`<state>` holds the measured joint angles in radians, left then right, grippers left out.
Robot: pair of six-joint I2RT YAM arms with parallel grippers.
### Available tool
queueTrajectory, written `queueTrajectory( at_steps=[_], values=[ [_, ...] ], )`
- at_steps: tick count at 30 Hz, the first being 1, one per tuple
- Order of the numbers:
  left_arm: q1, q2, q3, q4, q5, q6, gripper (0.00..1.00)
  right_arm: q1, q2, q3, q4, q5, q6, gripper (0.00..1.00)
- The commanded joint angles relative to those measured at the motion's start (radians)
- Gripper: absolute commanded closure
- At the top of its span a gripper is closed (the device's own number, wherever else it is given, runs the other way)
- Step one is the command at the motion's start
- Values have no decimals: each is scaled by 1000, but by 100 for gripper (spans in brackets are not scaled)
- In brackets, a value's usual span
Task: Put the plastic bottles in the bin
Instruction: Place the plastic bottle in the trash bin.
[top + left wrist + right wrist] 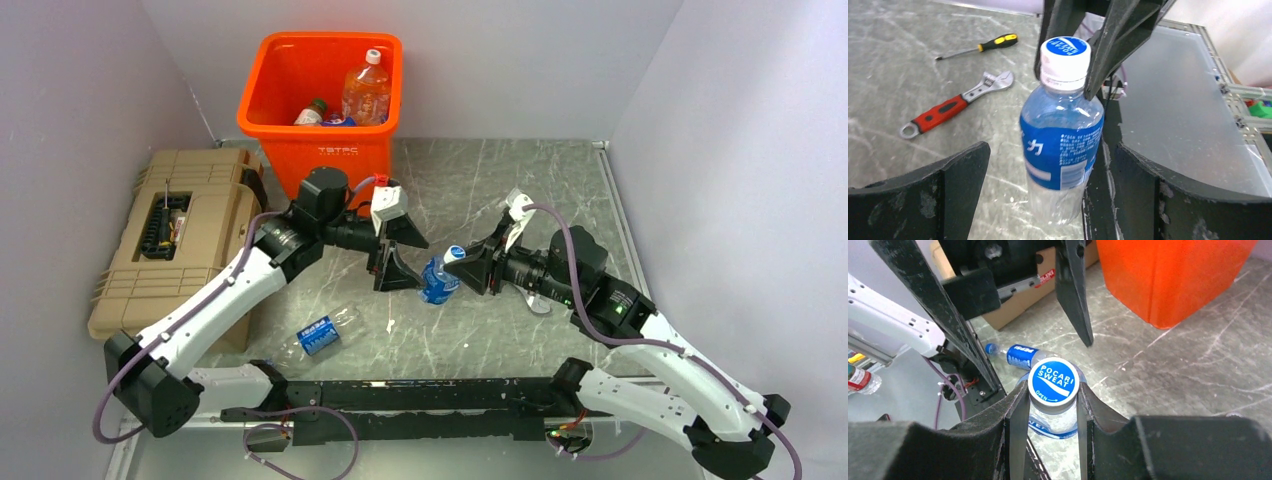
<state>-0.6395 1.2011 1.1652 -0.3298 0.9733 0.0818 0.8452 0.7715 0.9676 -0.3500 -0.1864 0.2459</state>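
Observation:
Next, my left gripper takes the bottle's body (438,282) and carries it over, because my right gripper has the bottle's cap (455,254) and the orange bin is nearer my left gripper.
A clear bottle with a blue label (1062,150) and a white and blue cap (1053,382) is held roughly upright in the air above mid-table. My right gripper (1053,390) is shut on its cap and neck from the side, also visible in the top view (462,262). My left gripper (408,258) is open, one finger (923,195) on each side of the bottle's body, and the body sits close to the right-hand one. A second blue-labelled bottle (320,335) lies on its side near the front. The orange bin (322,150) stands at the back, bottles (366,92) inside it.
A tan toolbox case (175,245) sits along the left wall, next to the bin. A red-handled wrench (948,110) and a yellow-handled screwdriver (983,46) lie on the table beyond the bottle. A red-labelled bottle (860,380) lies off the table's edge.

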Motion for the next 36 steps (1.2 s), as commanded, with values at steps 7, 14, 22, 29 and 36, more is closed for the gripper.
queueTrajectory(
  at_steps=[7,14,22,29,36],
  values=[
    [-95,56,-42,212,111,-143,1,0,-17,-6,200,9,9,100],
    [-117,88,-16,192,4,-159,24,0,-32,-13,226,9,10,100],
    [-117,33,3,240,-80,-181,71,0,-60,29,170,9,27,24],
    [-100,-74,94,179,-514,-50,74,0,-172,83,69,132,0,0],
    [-24,-83,325,254,-848,79,75,0,-309,-47,75,256,3,0]
  ],
)
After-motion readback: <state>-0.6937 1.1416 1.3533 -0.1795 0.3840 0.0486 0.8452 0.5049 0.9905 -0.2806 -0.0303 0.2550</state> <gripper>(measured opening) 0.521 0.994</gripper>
